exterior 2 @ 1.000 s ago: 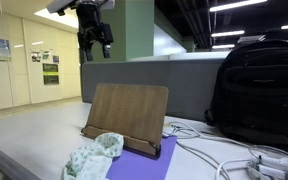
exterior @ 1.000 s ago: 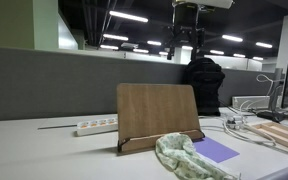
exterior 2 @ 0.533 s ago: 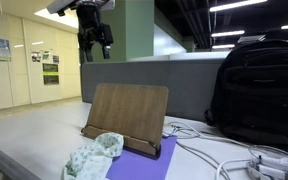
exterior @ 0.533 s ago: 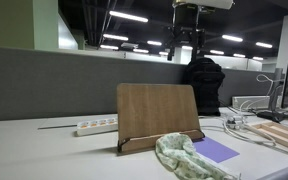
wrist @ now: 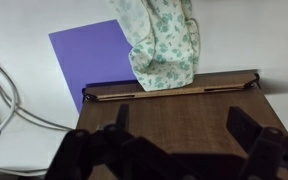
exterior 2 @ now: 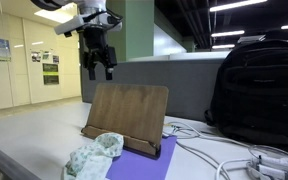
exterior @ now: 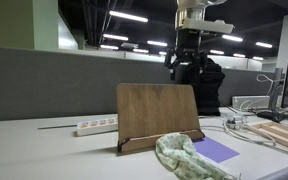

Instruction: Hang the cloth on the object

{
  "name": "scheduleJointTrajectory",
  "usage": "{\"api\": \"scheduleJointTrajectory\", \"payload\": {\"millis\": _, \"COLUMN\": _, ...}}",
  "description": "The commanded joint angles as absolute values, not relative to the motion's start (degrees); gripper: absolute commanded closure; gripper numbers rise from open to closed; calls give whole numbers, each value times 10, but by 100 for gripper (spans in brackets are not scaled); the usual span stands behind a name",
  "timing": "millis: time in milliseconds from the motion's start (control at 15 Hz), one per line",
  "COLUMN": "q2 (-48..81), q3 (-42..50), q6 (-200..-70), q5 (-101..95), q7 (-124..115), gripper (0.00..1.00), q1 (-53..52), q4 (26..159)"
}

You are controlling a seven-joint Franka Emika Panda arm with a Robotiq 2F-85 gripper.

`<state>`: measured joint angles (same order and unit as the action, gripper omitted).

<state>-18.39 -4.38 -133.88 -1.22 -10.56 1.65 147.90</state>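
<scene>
I should move my gripper down toward the cloth (exterior: pixel 188 153) next, because my open fingers are still high above the stand and the cloth (wrist: pixel 153 28) lies on the table in front of it. I should go on until they can pinch the cloth.
A crumpled pale green floral cloth (exterior: pixel 189 157) lies on the desk in front of a wooden board stand (exterior: pixel 158 113), seen in both exterior views (exterior 2: pixel 94 155) (exterior 2: pixel 127 112). My gripper (exterior: pixel 187 72) hangs in the air above the stand, open and empty; it also shows in an exterior view (exterior 2: pixel 97 73). In the wrist view the two fingers (wrist: pixel 182 128) frame the wooden stand (wrist: pixel 174 115) from above, with the cloth (wrist: pixel 164 42) beyond its ledge, partly on a purple sheet (wrist: pixel 92 55).
A purple sheet (exterior: pixel 217 149) lies under the stand's front. A white power strip (exterior: pixel 96 126) lies behind it. A black backpack (exterior 2: pixel 256 92) stands close by, with white cables (exterior 2: pixel 234 157) on the desk. A grey partition (exterior: pixel 44 85) runs behind.
My gripper has come down from near the top of the views toward the wooden stand. The cloth and stand have not moved.
</scene>
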Motion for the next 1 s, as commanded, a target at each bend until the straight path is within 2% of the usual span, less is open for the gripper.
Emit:
{"api": "scheduleJointTrajectory", "payload": {"millis": 0, "q2": -134, "q3": -35, "q6": -1419, "q5": -13, "q7": -101, "gripper": 0, "q1": 14, "q4": 1492}}
{"api": "scheduleJointTrajectory", "payload": {"millis": 333, "q2": -47, "q3": -28, "q6": -1470, "q5": 6, "q7": -91, "gripper": 0, "q1": 9, "q4": 1492}}
{"api": "scheduleJointTrajectory", "payload": {"millis": 933, "q2": -23, "q3": -19, "q6": -1474, "q5": -41, "q7": -87, "gripper": 0, "q1": 14, "q4": 1496}}
